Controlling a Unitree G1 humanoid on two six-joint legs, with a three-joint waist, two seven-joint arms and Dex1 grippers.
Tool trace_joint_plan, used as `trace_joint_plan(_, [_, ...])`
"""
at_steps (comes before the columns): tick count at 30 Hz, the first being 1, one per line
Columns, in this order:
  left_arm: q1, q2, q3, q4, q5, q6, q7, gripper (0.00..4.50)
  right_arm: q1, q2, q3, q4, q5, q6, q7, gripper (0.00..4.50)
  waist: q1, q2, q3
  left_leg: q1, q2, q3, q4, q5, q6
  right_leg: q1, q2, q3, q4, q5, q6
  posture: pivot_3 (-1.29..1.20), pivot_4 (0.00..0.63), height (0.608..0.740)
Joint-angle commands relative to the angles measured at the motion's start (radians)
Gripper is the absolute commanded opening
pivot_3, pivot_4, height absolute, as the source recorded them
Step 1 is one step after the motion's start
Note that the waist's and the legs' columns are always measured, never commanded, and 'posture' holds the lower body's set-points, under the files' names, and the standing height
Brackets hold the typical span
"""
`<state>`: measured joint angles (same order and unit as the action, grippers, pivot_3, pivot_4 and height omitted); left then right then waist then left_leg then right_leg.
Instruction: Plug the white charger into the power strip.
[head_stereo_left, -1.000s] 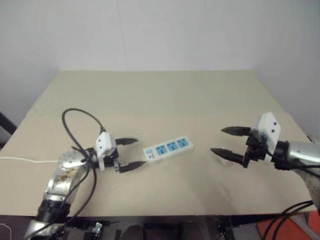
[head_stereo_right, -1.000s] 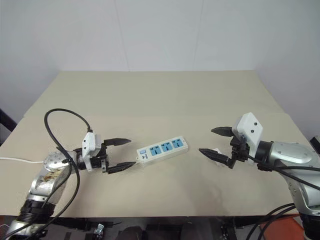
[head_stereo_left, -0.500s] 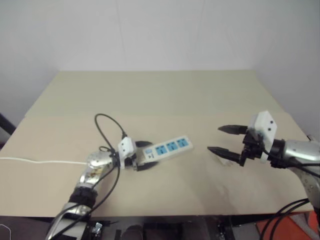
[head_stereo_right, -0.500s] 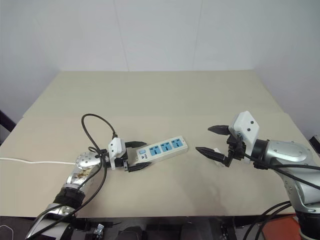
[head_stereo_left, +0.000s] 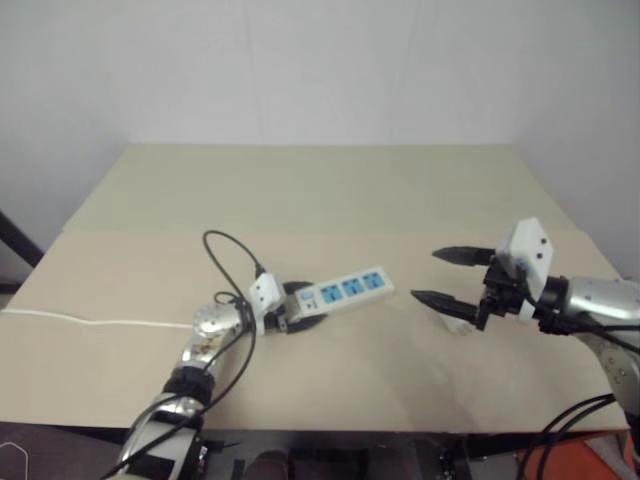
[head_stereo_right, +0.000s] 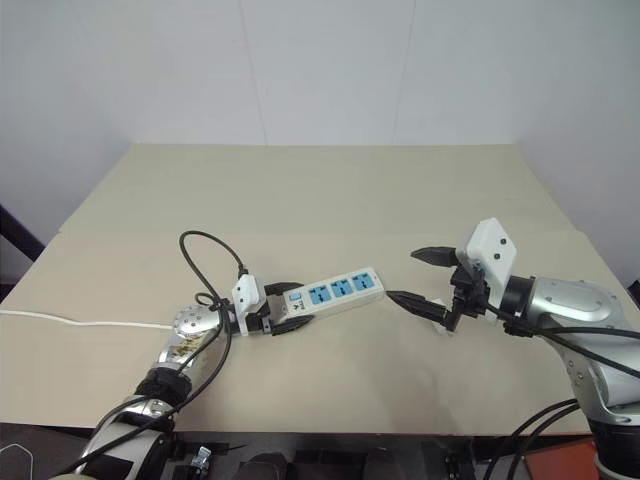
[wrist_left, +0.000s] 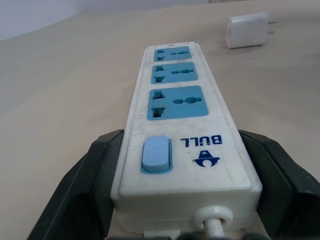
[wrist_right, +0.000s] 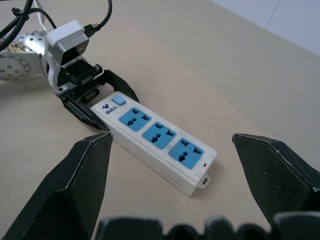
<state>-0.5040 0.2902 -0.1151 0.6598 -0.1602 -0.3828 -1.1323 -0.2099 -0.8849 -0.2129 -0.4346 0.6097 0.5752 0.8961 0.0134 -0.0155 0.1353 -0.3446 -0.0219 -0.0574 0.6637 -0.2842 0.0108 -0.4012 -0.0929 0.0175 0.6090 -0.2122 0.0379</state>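
Note:
The white charger (head_stereo_left: 457, 325) will stand upright and off-centre when I push it in, because the blue socket by the switch has slots (wrist_right: 140, 114) along its edge.
The power strip (head_stereo_right: 335, 292), white with three blue sockets, lies flat near the table's middle, its switch end toward my left arm. My left gripper (head_stereo_right: 298, 306) holds that switch end level, one black finger (wrist_left: 95, 170) pressed on each long side. The white charger (wrist_left: 246, 31) lies on the table past the strip's far end, showing as a small white block (head_stereo_left: 456, 323) just under my right gripper's lower finger. My right gripper (head_stereo_right: 403, 276) hovers open above the table right of the strip, pointing at it, with nothing between its fingers (wrist_right: 85, 190).
The strip's thin white cord (head_stereo_right: 80, 322) trails left across the table (head_stereo_right: 320, 190) to its left edge. A black cable (head_stereo_right: 205, 245) loops above my left wrist. Bare tabletop lies behind the strip and between it and my right gripper.
My left gripper moved right and down to the strip, straddled its switch end, then closed onto its sides. The right gripper moved a little left, toward the strip.

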Motion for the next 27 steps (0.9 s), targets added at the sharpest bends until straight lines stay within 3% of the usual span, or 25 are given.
trace_joint_plan(1, [0.032, 0.03, -0.024, -0.085, -0.027, 0.033, -0.081, 3.3, -0.02, -0.029, -0.023, -0.009, 0.005, 0.004, 0.018, 4.5, -0.004, 0.0, 0.0, -0.001, 0.0, 0.0, 0.0, 0.0, 0.0, 0.0, 0.0, 0.0, 0.0, 0.0, 0.0, 0.0, 0.15, 0.74])
trace_joint_plan(8, [0.082, 0.149, -0.036, -0.271, -0.111, 0.085, -0.274, 3.3, -0.065, -0.092, 0.003, 0.078, -0.015, -0.012, 0.106, 4.5, -0.015, 0.0, 0.001, -0.003, 0.001, 0.0, 0.0, 0.0, 0.001, -0.003, 0.001, 0.0, 0.0, 0.0, 0.0, 0.0, 0.15, 0.74])
trace_joint_plan(15, [0.088, 0.126, -0.056, -0.152, -0.04, -0.024, -0.243, 3.3, -0.199, -0.249, 0.167, 0.252, -0.225, -0.164, 0.297, 4.5, -0.018, 0.0, 0.001, -0.002, 0.002, 0.001, 0.0, 0.0, 0.001, -0.003, 0.001, 0.0, -0.002, 0.0, 0.0, 0.0, 0.15, 0.74])
trace_joint_plan(20, [0.095, 0.088, -0.065, -0.121, -0.021, -0.047, -0.191, 3.3, -0.504, -0.231, 0.323, 0.276, -0.242, 0.353, 0.189, 4.5, -0.02, 0.001, 0.0, -0.001, 0.001, 0.001, 0.0, 0.0, 0.001, -0.003, 0.0, 0.001, -0.001, 0.0, 0.0, 0.0, 0.15, 0.74])
trace_joint_plan(24, [0.102, 0.077, -0.071, -0.107, -0.017, -0.063, -0.191, 3.3, -0.81, -0.146, 0.478, 0.412, -0.23, 0.875, 0.114, 4.5, -0.015, 0.002, 0.0, -0.002, 0.002, 0.0, 0.0, 0.0, 0.001, -0.004, 0.0, 0.001, -0.001, 0.0, -0.001, 0.0, 0.15, 0.74])
trace_joint_plan(27, [0.103, 0.074, -0.075, -0.101, -0.02, -0.069, -0.196, 3.3, -0.955, -0.112, 0.633, 0.526, -0.246, 1.028, 0.072, 4.5, -0.002, 0.003, -0.001, -0.003, 0.001, -0.001, 0.0, 0.0, 0.001, -0.006, -0.001, 0.0, -0.001, 0.0, -0.001, 0.0, 0.15, 0.74])
